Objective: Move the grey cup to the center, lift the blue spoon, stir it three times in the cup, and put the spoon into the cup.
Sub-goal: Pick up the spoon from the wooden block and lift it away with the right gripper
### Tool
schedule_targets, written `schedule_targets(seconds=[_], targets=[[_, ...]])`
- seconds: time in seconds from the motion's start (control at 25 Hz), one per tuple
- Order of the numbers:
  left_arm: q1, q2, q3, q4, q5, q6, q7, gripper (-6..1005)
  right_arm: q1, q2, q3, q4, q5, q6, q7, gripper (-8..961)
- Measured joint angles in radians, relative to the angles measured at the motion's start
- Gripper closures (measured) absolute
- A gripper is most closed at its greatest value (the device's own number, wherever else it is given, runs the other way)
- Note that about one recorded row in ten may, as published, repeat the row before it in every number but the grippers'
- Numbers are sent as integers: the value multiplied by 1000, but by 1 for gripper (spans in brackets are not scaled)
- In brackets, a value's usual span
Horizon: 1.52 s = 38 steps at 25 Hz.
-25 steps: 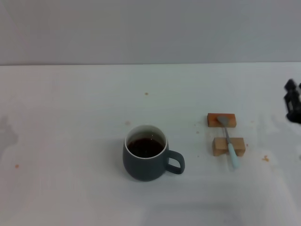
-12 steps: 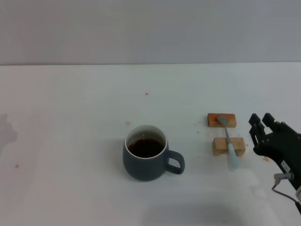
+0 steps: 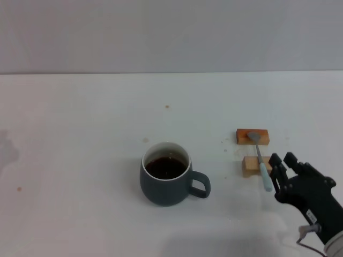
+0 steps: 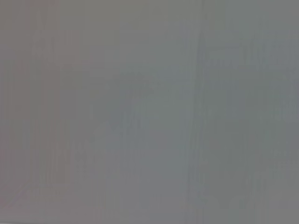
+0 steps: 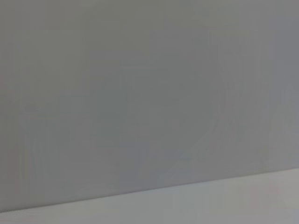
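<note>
I should pull my right gripper's open fingers back to the blue spoon's free handle end (image 3: 267, 186) before lifting, because they reach too far, beside the near block (image 3: 251, 166).
The grey cup (image 3: 166, 179) stands near the middle of the white table, its handle pointing right, with dark brown liquid inside. The blue spoon (image 3: 261, 161) lies across two small wooden blocks to the cup's right, metal bowl on the far block (image 3: 253, 136), pale blue handle over the near block (image 3: 253, 165). My right gripper (image 3: 283, 160) is open, fingers pointing away from me, just right of the spoon's handle end. The left gripper is out of view. Both wrist views show a blank grey surface, the right one also a paler strip along the bottom.
The white table (image 3: 80, 139) stretches to a grey wall at the back. A few small brown stains (image 3: 166, 106) dot the tabletop.
My right arm has come in from the right edge and moved left and toward me, ending beside the spoon's handle. The cup and the spoon have not moved.
</note>
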Motion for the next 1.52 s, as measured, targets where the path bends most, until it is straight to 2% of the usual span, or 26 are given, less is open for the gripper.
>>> schedule_targets(seconds=[0.32,0.36,0.52,0.64,0.68,0.72,0.8,0.88,1.08,1.28,1.52], targets=[[-3,0,-2,-1,-3,-8,-7,1001,17,1,-33,-134,1,-163,26,637],[-3,1,-3,-2,-2,-8,-7,1001,23,1,-33,-186,1,-207,32,637],[-3,3,-3,-2,-1,-8,-8,1001,27,-3,-27,-211,0,-219,37,636],[-3,7,-3,-4,0,-9,-10,1001,30,-13,-16,-239,-4,-236,34,636],[-3,9,-3,-4,0,-10,-15,1001,37,-26,-5,-259,-4,-240,50,636],[-3,9,-3,-4,0,-10,-15,1001,37,-26,-5,-259,-4,-240,50,636],[-3,12,-3,-4,2,-10,-26,1001,50,-51,-9,-271,-4,-253,91,635],[-4,16,-3,-7,3,-10,-37,1001,52,-55,-11,-278,-6,-270,102,635],[-2,17,-3,-14,3,-11,-38,1001,76,-44,-25,-323,-15,-314,106,543],[4,20,-3,-16,3,-12,-38,1001,109,-32,-54,-346,-17,-322,115,543],[7,21,-3,-16,3,-10,-38,1001,110,-23,-69,-349,-25,-344,115,543]])
